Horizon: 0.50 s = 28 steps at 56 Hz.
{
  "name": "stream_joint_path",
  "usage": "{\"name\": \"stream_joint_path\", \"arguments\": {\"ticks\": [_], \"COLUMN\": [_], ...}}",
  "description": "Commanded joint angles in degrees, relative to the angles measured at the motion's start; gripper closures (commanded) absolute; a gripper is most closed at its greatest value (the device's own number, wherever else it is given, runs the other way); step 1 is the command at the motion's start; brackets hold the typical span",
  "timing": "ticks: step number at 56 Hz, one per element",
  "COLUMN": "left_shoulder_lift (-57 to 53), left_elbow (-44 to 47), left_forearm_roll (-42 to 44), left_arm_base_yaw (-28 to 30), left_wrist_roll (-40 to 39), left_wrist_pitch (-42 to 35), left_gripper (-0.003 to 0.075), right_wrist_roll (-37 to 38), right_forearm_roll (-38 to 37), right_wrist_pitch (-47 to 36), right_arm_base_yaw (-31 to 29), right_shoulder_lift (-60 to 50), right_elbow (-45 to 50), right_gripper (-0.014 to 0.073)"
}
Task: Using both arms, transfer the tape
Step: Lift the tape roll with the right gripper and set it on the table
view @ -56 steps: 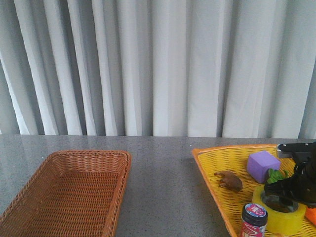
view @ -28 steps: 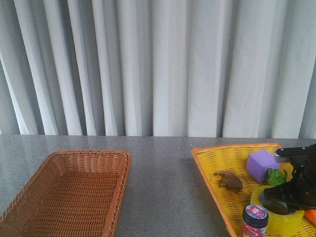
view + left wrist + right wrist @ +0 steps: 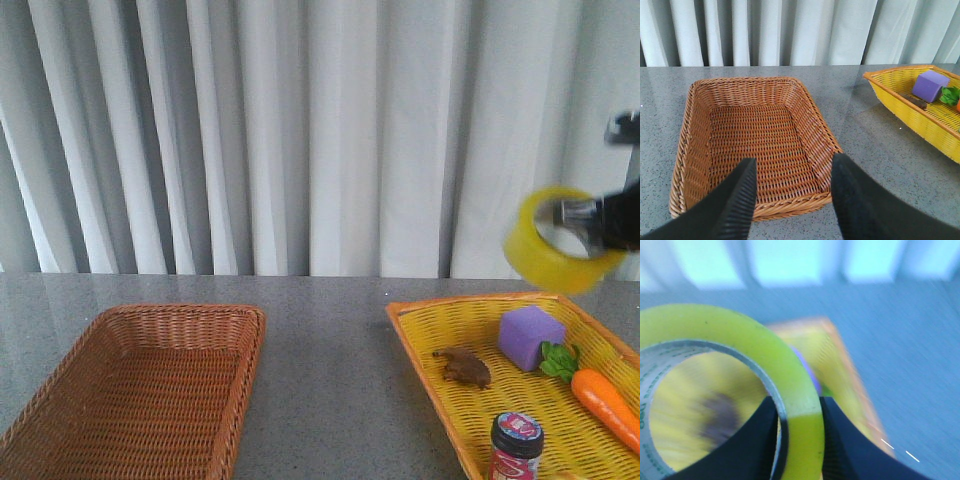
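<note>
My right gripper is holding the tape [image 3: 545, 257] over the yellow tray, a long way from the basket. I should put the tape down midway [image 3: 337, 435] so that my left gripper can take it.
The yellow tape roll [image 3: 556, 243] hangs high above the yellow tray, at the right edge of the front view, blurred by motion. My right gripper [image 3: 585, 218] is shut on the roll's wall, one finger inside the white printed core and one outside. The right wrist view shows the tape [image 3: 795, 390] pinched in the right gripper [image 3: 797, 412], with the tray far below. My left gripper [image 3: 792, 172] is open and empty, above the near rim of the brown wicker basket [image 3: 690, 125]. The left arm is out of the front view.
The brown basket [image 3: 60, 390] sits front left. The yellow tray [image 3: 420, 350] at the right holds a purple block [image 3: 532, 336], a brown toy [image 3: 463, 366], a carrot [image 3: 600, 400] and a dark-lidded jar [image 3: 516, 445]. Grey curtains hang behind the table.
My right gripper has lifted the tape out of the yellow tray and carried it well up. The carrot under it now shows. The basket and other tray items have not moved.
</note>
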Motion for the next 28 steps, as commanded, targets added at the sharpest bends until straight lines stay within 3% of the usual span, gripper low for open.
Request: {"name": "stream_joint_path", "arguments": {"ticks": [1, 7, 11, 28], "left_shoulder_lift": [0.58, 0.58, 0.58, 0.58], "left_elbow": [-1.84, -1.84, -1.84, -1.84], "left_forearm_roll": [-1.03, -1.03, -1.03, -1.03], "left_arm_base_yaw": [0.12, 0.12, 0.12, 0.12], "left_wrist_roll": [-0.02, -0.02, -0.02, -0.02], "left_wrist_pitch": [-3.46, -3.44, -3.44, -2.87], "left_gripper": [0.0374, 0.0374, 0.0374, 0.0374], "right_wrist_roll": [-11.08, -26.63, -32.06, -32.67], "right_forearm_roll": [13.47, 25.29, 28.97, 26.78], "right_wrist_pitch": [-4.46, -4.78, -4.51, 2.33], "right_arm_base_yaw": [2.03, 7.08, 10.4, 17.84], "right_shoulder_lift": [-2.47, -1.02, 1.13, 14.66], "right_elbow": [-4.36, -4.43, -4.43, -4.43], "right_gripper": [0.0601, 0.0599, 0.0599, 0.0592]}}
